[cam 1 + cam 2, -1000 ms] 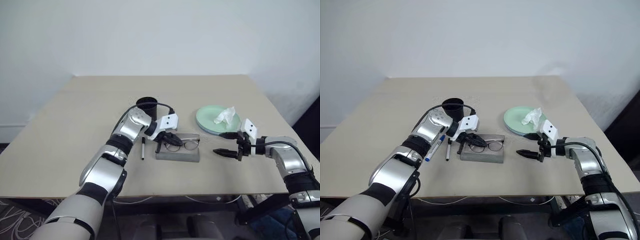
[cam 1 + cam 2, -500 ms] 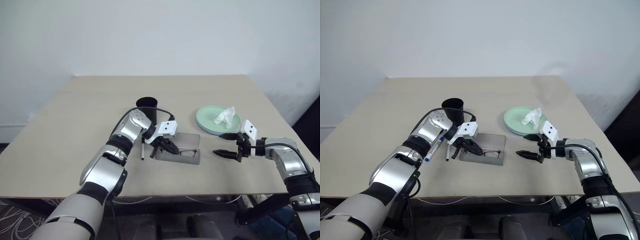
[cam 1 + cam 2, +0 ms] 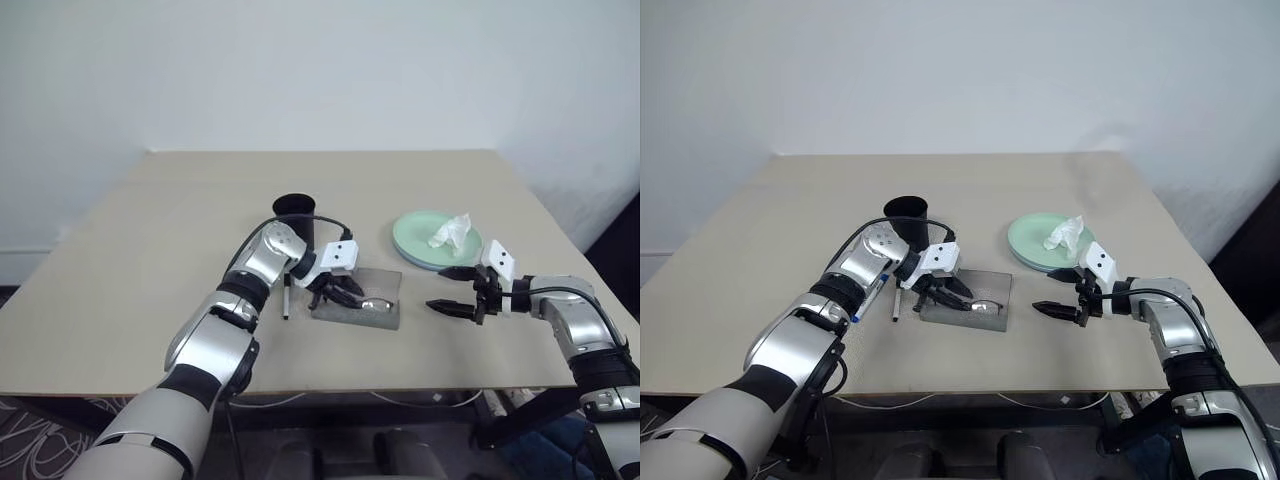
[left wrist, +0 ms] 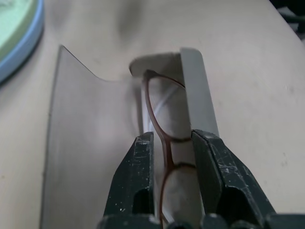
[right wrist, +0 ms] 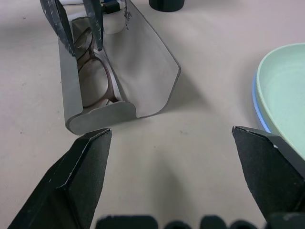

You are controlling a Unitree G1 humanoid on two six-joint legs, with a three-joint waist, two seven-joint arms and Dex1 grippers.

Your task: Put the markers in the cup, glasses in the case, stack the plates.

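Observation:
My gripper will drop the white marker [image 3: 286, 298] into the black cup [image 3: 295, 216], and the marker will go all the way in, below the cup's rim, because the cup stands tall and deep.
The grey case [image 3: 385, 285] lies open in mid table, and the dark thin-framed glasses [image 4: 153, 98] lie inside it along one wall. My left gripper [image 4: 171, 136] reaches into the case with its fingers slightly open on either side of the frame, not pressing it. To the right of the case my right gripper [image 3: 437, 288] hovers wide open and holds nothing. The black cup [image 3: 293, 215] stands behind the case. A black marker [image 3: 285, 300] and a blue-capped marker [image 3: 868, 298] lie to the left of the case. The mint green plate [image 3: 410, 235] rests on the light blue plate [image 5: 257, 109].
A crumpled white tissue [image 3: 450, 230] lies on the green plate. The table's front edge [image 3: 400, 375] runs close below the case, and the right arm reaches over its right corner.
The glasses, held just above the case a second ago, now lie down inside it. My left gripper's fingers have parted from shut. The right arm has kept still.

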